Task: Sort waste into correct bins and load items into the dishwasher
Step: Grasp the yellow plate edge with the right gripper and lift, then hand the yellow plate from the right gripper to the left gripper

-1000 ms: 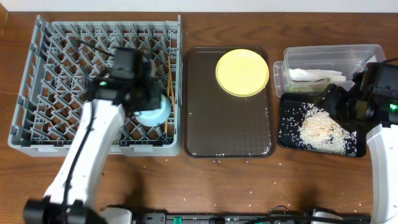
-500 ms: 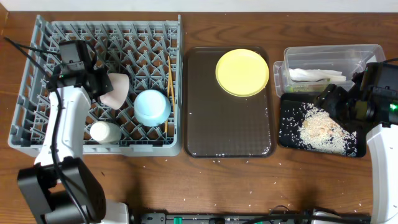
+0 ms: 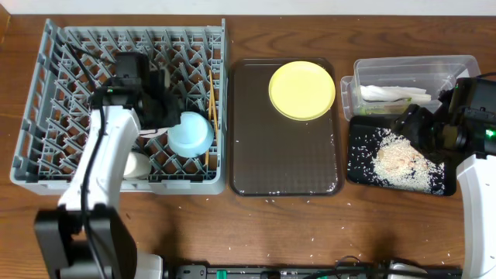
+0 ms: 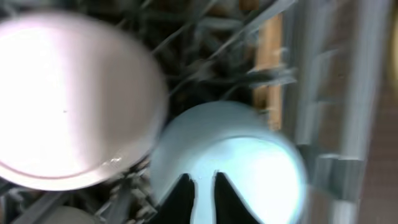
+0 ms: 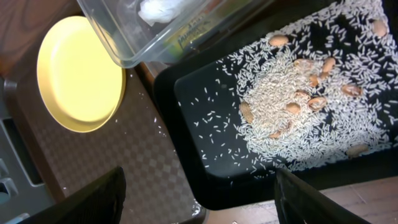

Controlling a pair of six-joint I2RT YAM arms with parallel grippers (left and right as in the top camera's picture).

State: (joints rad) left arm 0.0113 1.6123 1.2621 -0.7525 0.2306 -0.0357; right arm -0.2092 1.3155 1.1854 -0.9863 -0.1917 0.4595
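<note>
Next, my right gripper picks up the yellow plate (image 3: 301,91) by its rim (image 3: 332,96) and hands it to my left gripper, because the plate is across the brown tray from the rack.
My left gripper (image 3: 161,112) hangs over the grey-blue dish rack (image 3: 46,77), its fingers almost together and holding nothing (image 4: 202,196). It is just above the light blue bowl (image 3: 192,134), which shows upside down in the left wrist view (image 4: 249,155). The white bowl (image 4: 68,99) lies beside it, hidden under my arm in the overhead view. The white cup (image 3: 138,164) and the chopsticks (image 3: 211,101) are in the rack. The yellow plate (image 3: 302,90) lies on the brown tray. My right gripper (image 3: 415,124) is open and empty (image 5: 199,199) over the black tray (image 3: 360,167), which holds rice scraps (image 5: 292,106).
The clear tub (image 3: 411,68) behind the black tray holds the white napkin (image 3: 384,93) and the wrapper (image 3: 380,109). The dark brown serving tray (image 3: 283,163) lies between the rack and the bins. Stray rice grains lie on the table near its front edge.
My left arm swung from the rack's left side back to the right, over the white bowl and next to the blue bowl. The right arm has not moved.
</note>
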